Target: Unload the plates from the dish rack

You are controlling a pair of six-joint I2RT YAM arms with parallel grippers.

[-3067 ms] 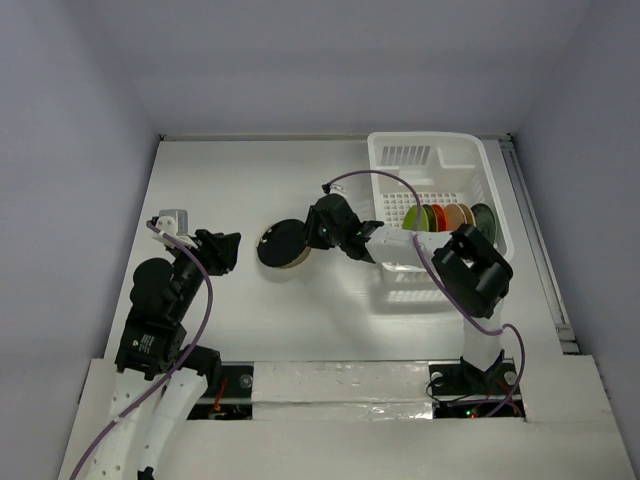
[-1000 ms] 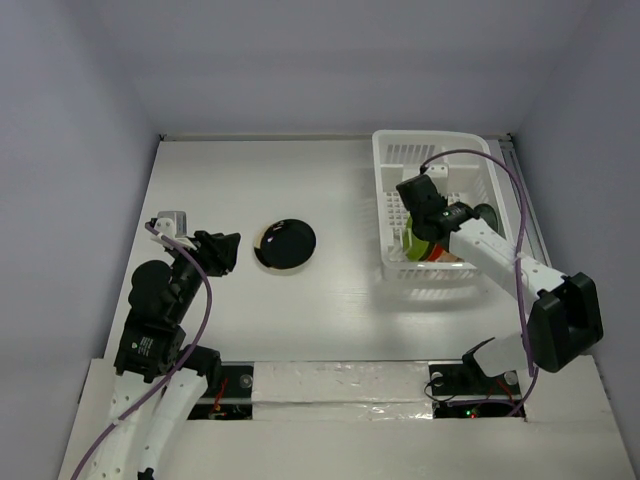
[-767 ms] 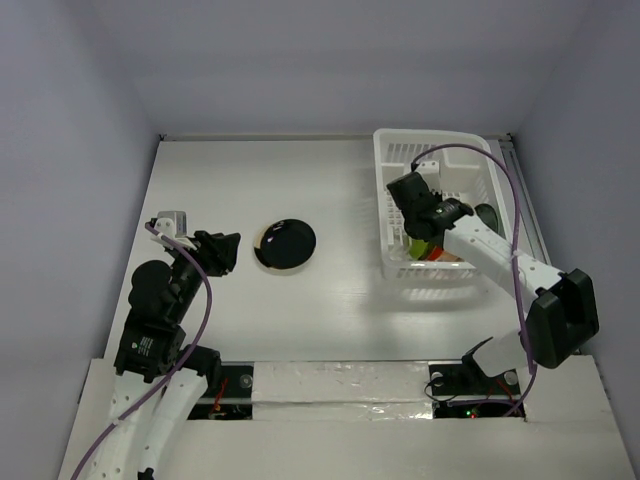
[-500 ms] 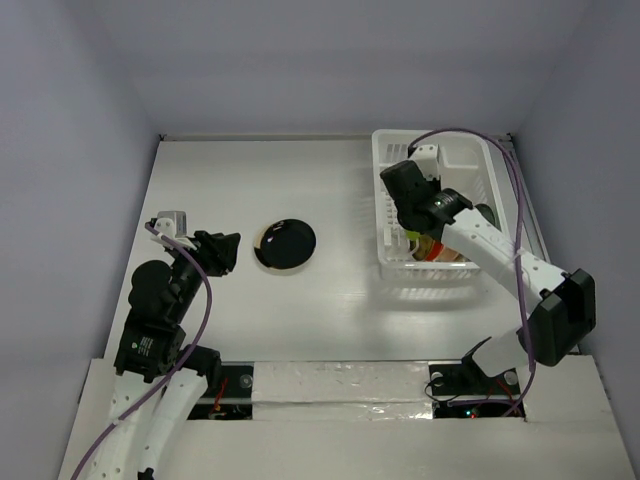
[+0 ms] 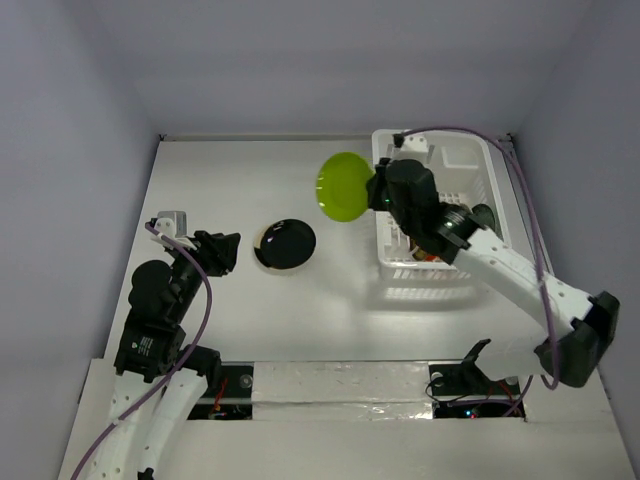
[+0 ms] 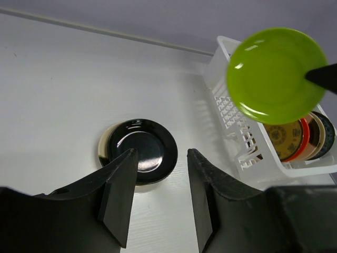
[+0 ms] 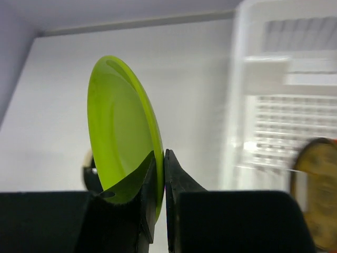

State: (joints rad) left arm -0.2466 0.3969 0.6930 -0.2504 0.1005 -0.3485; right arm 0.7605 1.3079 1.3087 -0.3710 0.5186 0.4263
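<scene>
I keep my right gripper going to the dark plate point(image 5: 286, 244) and let go over it, because the lime green plate point(image 5: 343, 187) is clear of the rack and its free edge is toward the dark plate.
My right gripper point(image 5: 378, 192) is shut on the rim of the lime green plate point(image 5: 343, 187) and holds it in the air just left of the white dish rack point(image 5: 480, 160); the plate also shows in the right wrist view point(image 7: 118, 137) and the left wrist view point(image 6: 275, 74). Tan, orange-red, cream and teal-blue plates point(image 6: 287, 138) stand on edge in the rack. A dark plate point(image 5: 287, 244) lies on a cream plate on the table, also seen in the left wrist view point(image 6: 141, 150). My left gripper point(image 6: 158, 197) is open and empty, near the table's left side.
The rack point(image 6: 231, 105) sits at the table's right back. A white wall runs along the back edge of the table point(image 5: 250, 160). My right arm point(image 5: 520, 275) stretches across the rack's front.
My right gripper went from the plate stack to the rack, closed on the lime green plate and lifted it out to the left. The left arm has not moved.
</scene>
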